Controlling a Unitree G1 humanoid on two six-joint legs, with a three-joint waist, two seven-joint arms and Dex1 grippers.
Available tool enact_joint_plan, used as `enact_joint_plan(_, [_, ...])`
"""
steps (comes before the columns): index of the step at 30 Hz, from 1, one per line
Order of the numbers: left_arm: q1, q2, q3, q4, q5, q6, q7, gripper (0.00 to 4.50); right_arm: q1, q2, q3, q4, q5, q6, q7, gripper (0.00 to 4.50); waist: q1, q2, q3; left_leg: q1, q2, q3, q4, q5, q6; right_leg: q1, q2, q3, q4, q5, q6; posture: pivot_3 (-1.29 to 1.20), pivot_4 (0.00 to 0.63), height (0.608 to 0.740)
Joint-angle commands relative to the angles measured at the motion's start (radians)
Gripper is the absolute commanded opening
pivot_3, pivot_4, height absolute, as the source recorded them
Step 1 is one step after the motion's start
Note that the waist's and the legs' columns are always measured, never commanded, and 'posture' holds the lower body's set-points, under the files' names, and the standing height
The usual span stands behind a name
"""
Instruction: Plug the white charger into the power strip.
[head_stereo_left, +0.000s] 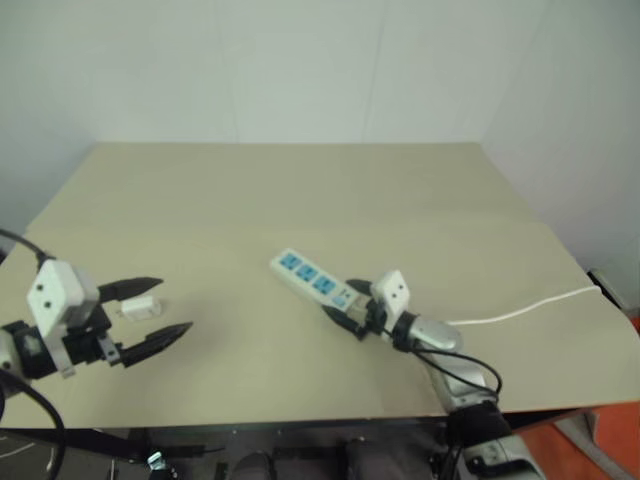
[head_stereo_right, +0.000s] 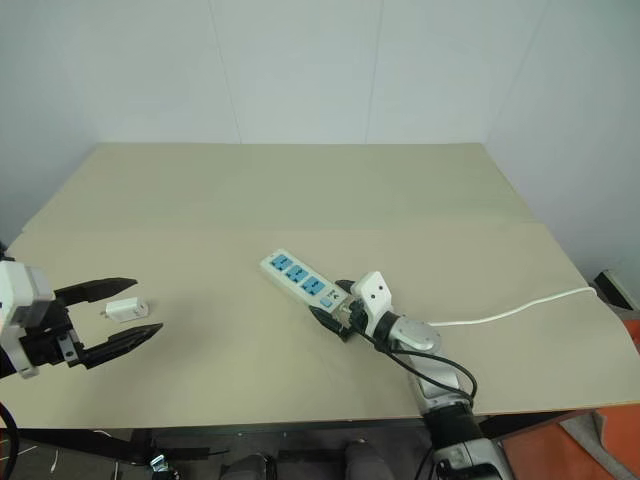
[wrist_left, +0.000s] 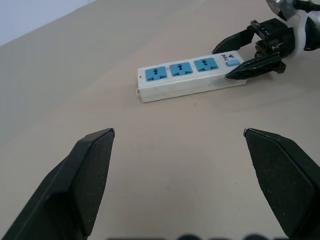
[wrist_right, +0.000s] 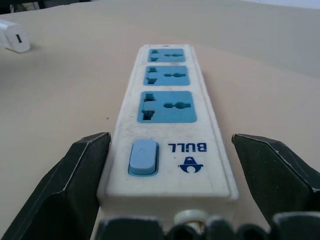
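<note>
My gripper is going to push down the white charger (head_stereo_left: 141, 307), and the charger will stay standing upright in the blue socket (wrist_left: 206, 64) nearest the switch, because that socket shows open slots.
The power strip (head_stereo_left: 310, 276), a white bar with three blue sockets, lies slanted near the middle of the table. My right gripper (head_stereo_left: 342, 300) is open, its black fingers (wrist_right: 75, 190) flanking the strip's switch end (wrist_right: 143, 157) low over the table. The white charger (head_stereo_right: 127, 310) lies on the table at the left and also shows far off as a small white block (wrist_right: 15, 41). My left gripper (head_stereo_right: 148, 305) hovers open beside the charger, pointing towards the strip (wrist_left: 185, 77). Nothing sits between its fingers (wrist_left: 90, 175).
The strip's thin white cord (head_stereo_left: 530, 308) runs from the switch end to the table's right edge. The beige table (head_stereo_left: 300, 190) stretches bare behind the strip up to white walls. The table's front edge lies just under both arms.
</note>
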Motion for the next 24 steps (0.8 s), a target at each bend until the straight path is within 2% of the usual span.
enact_joint_plan(1, [0.001, 0.010, 0.033, -0.027, -0.019, -0.002, -0.001, 4.50, -0.030, 0.016, 0.009, 0.064, -0.015, -0.056, -0.009, 4.46, 0.001, 0.000, 0.000, 0.000, 0.000, 0.000, 0.000, 0.000, 0.000, 0.000, 0.000, 0.000, 0.000, 0.000, 0.000, 0.00, 0.150, 0.740])
enact_joint_plan(9, [0.001, 0.011, 0.036, -0.031, -0.022, 0.002, 0.001, 4.50, -0.046, 0.029, 0.051, 0.158, -0.056, -0.101, 0.011, 4.46, -0.004, -0.003, -0.002, 0.006, 0.001, 0.000, 0.000, 0.000, 0.000, 0.005, 0.000, 0.000, 0.000, -0.001, -0.001, 0.00, 0.150, 0.740])
enact_joint_plan(24, [-0.008, 0.014, 0.022, -0.030, -0.027, 0.000, 0.007, 4.50, -0.131, 0.067, 0.018, 0.329, -0.026, -0.101, 0.036, 4.46, -0.029, -0.004, -0.002, 0.016, 0.001, -0.001, -0.001, 0.000, 0.000, 0.014, 0.000, 0.000, -0.001, -0.002, -0.002, 0.00, 0.150, 0.740])
